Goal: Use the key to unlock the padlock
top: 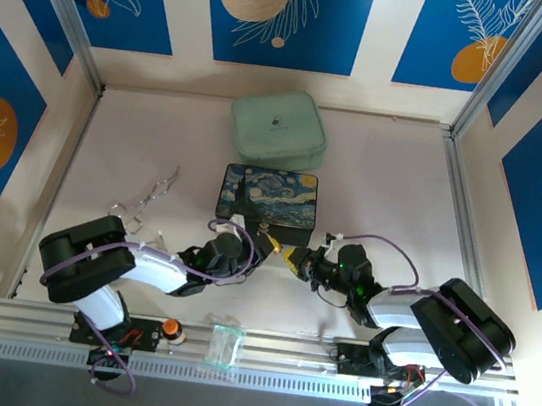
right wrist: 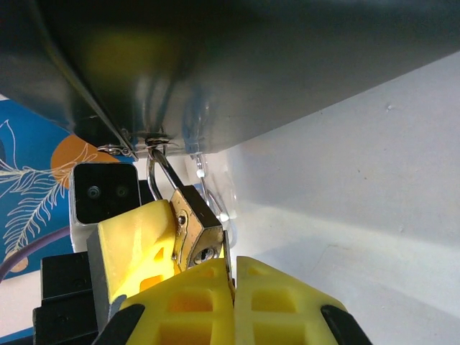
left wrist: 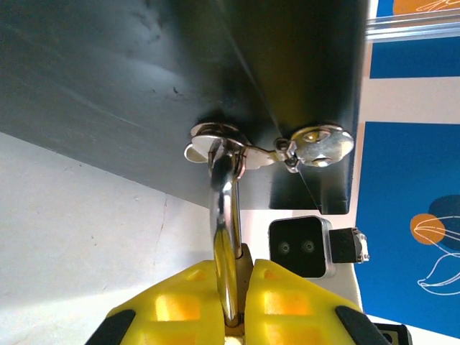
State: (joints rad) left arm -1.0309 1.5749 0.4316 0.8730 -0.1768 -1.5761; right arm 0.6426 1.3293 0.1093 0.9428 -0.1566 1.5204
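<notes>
I should line the key up with the keyhole again with my right gripper before I push, because the key's tip [right wrist: 226, 236] is past the padlock's bottom edge, beside the keyhole [right wrist: 204, 255].
The brass padlock [right wrist: 196, 231] hangs by its silvery shackle [left wrist: 226, 215] from the latch [left wrist: 215, 136] on the front of the dark starry-night box [top: 269, 203]. My left gripper [left wrist: 244, 269] is shut on the padlock body, with its yellow finger [right wrist: 136, 237] pressed against the padlock's side. My right gripper [right wrist: 233, 262] is shut on the thin grey key [right wrist: 227, 248]. The key's blade stands up just right of the keyhole [right wrist: 205, 253], against the padlock's bottom edge. In the top view both grippers meet at the box's front, left [top: 267, 246] and right [top: 293, 262].
A mint-green case [top: 278, 126] lies behind the box. A pair of clear safety glasses [top: 145, 201] rests on the table to the left. A small clear bag [top: 226, 343] sits on the near rail. Patterned walls close in the table's sides.
</notes>
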